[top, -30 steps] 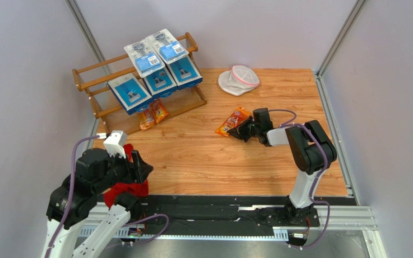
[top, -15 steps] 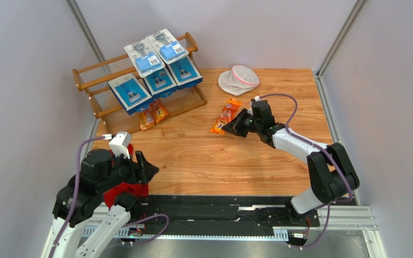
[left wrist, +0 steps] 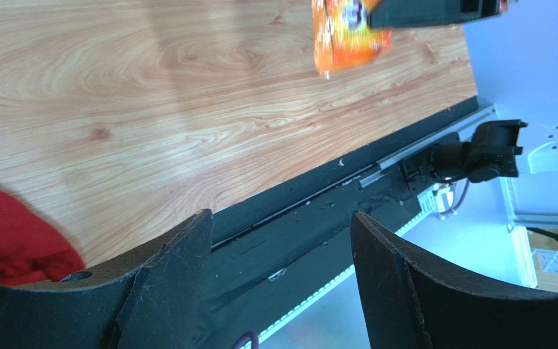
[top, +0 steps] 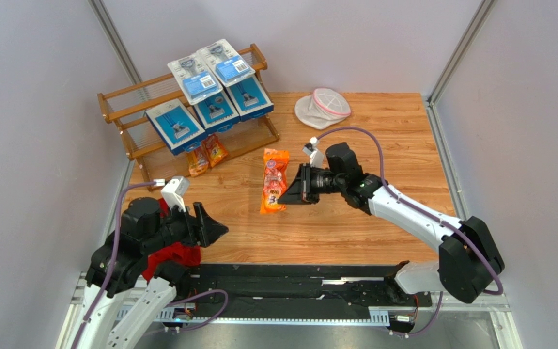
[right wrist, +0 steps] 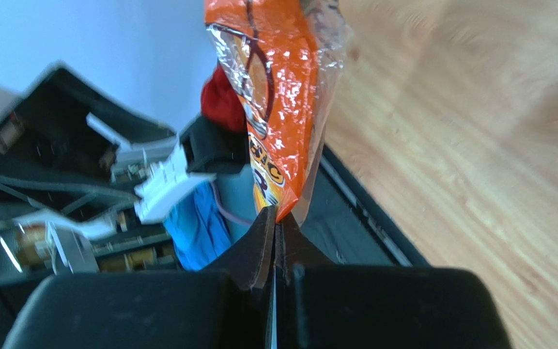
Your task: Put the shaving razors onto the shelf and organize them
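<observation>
My left gripper should hold the bag's top end (top: pixel 276 157) while my right gripper, which pinches the orange bag by its side edge (top: pixel 279 198), takes the bottom.
My right gripper (top: pixel 294 194) is shut on the edge of an orange razor bag (top: pixel 274 181) and holds it above the middle of the table; the bag (right wrist: pixel 278 102) shows in the upper middle of the right wrist view, pinched at its lower end. The wooden shelf (top: pixel 118 98) stands at the back left with blue razor boxes (top: pixel 176 125) and clear blister packs (top: pixel 196 78) leaning on it and two orange bags (top: pixel 207 155) at its foot. My left gripper (top: pixel 211 227) is open and empty at the front left, over the table's near edge (left wrist: pixel 282 218).
A red cloth (top: pixel 171 257) lies under the left arm and shows in the left wrist view (left wrist: pixel 9 240). A round white pouch with pink trim (top: pixel 323 107) lies at the back of the table. A black rail (top: pixel 296 273) runs along the near edge.
My right arm has swung left and nearer with the orange bag, from the right centre to the table's middle, lifting it upright. My left gripper has shifted slightly right.
</observation>
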